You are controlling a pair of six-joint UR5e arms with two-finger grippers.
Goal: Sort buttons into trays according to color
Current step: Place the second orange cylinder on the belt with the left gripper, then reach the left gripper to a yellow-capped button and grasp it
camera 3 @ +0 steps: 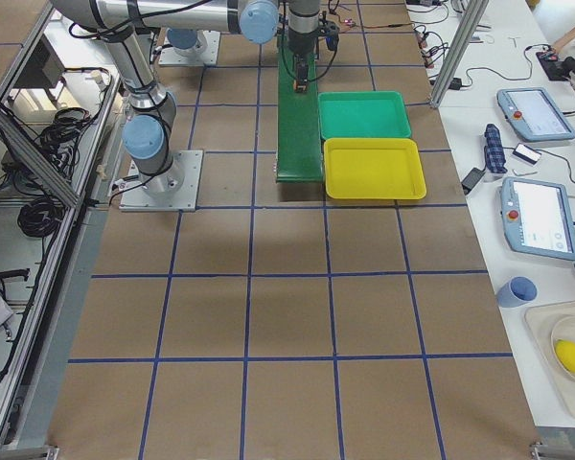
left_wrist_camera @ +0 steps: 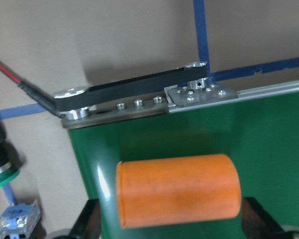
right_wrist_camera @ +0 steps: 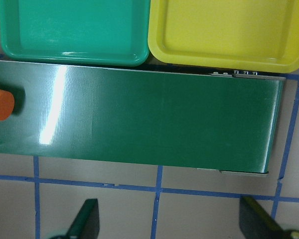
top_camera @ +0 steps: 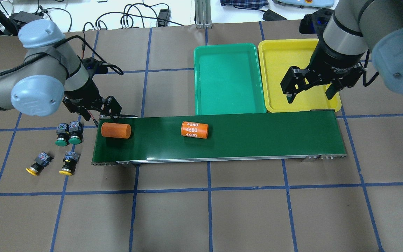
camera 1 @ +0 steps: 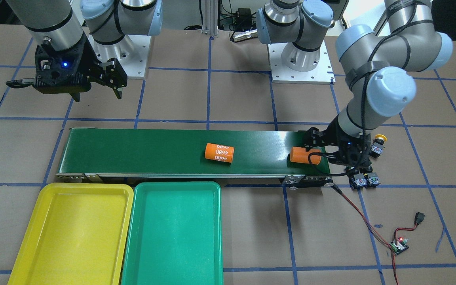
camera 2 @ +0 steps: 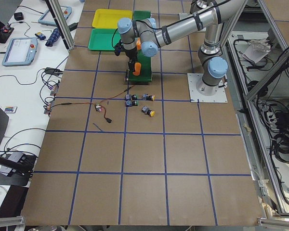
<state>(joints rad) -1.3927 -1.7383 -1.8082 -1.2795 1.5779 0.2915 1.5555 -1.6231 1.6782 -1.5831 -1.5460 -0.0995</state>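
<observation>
I can see pulleys and wires point(camera 1: 314, 182) at the conveyor belt's end, so the yellow button point(camera 1: 379, 139) will travel toward my right gripper once I put it there.
Two green buttons point(top_camera: 61, 135) point(top_camera: 75, 133) and two yellow buttons point(top_camera: 36, 165) point(top_camera: 68, 164) lie on the table off the left end of the belt. The green tray point(top_camera: 227, 77) and the yellow tray point(top_camera: 278, 70) sit side by side beyond the belt, with nothing in them. My left gripper point(top_camera: 108, 117) hangs open over the belt's left end, its fingers point(left_wrist_camera: 89, 221) either side of an orange cylinder point(left_wrist_camera: 177, 190) without touching it. My right gripper point(top_camera: 309, 98) is open and holds nothing, high above the right part of the belt.
The long dark-green conveyor belt point(top_camera: 257, 134) crosses the middle of the table. It carries the plain orange cylinder point(top_camera: 116, 130) at its left end and another marked 4680 point(top_camera: 195, 130) near the centre. A small controller board point(camera 1: 399, 245) with red and black wires lies beside the buttons.
</observation>
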